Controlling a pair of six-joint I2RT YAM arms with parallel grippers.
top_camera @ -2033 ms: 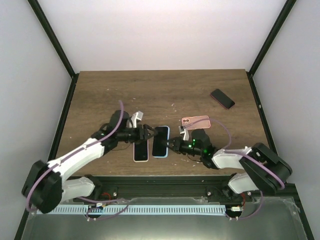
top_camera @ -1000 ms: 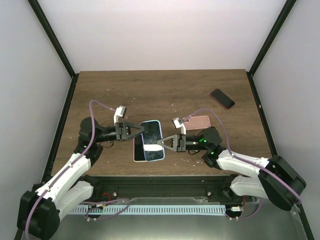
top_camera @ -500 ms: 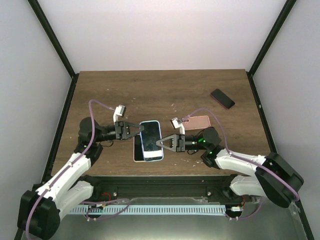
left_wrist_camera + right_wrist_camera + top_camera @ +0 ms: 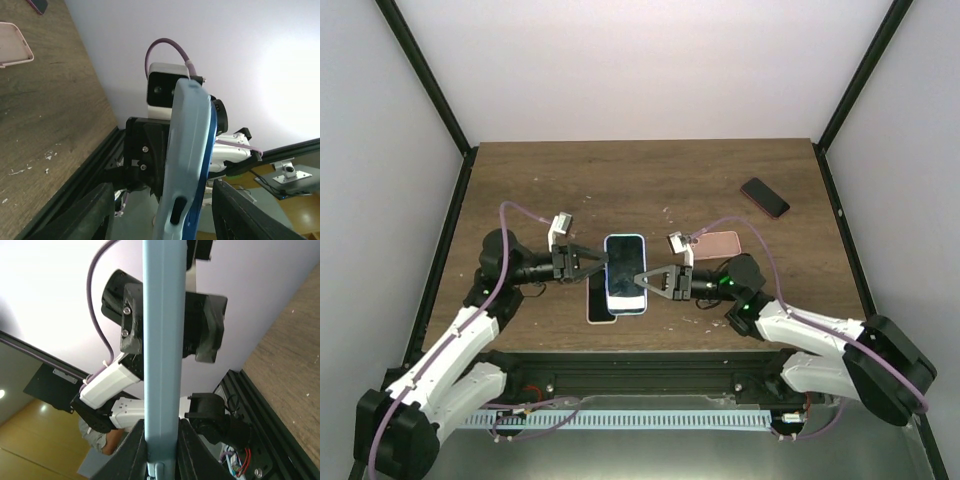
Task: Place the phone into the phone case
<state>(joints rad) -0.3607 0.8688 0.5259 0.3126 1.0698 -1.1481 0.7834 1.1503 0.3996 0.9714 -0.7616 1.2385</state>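
I see the blue phone's edge point(image 4: 199, 200) sticking up above the light-blue case's rim, so next my left gripper goes to the middle of the case's left long side and pinches the phone and the case together.
A light-blue phone case point(image 4: 625, 275) with a blue phone point(image 4: 208, 145) lying in it hangs above the table's front middle, dark screen up. My right gripper point(image 4: 642, 279) is shut on its right long edge; in the right wrist view the case's edge point(image 4: 160, 340) runs up between the pinching fingers point(image 4: 137, 450). My left gripper point(image 4: 603, 264) stands open at the left long edge. In the left wrist view the case point(image 4: 187, 130) sits between the two fingers point(image 4: 85, 215) with a gap on each side.
A dark-screened phone point(image 4: 599, 303) lies flat on the wooden table point(image 4: 520, 190) partly under the held case. An empty pink case point(image 4: 717, 243) lies behind my right arm, and a dark phone point(image 4: 765, 197) rests at the back right.
The held case has shifted slightly away from the front edge and turned straighter. Both arms have risen noticeably.
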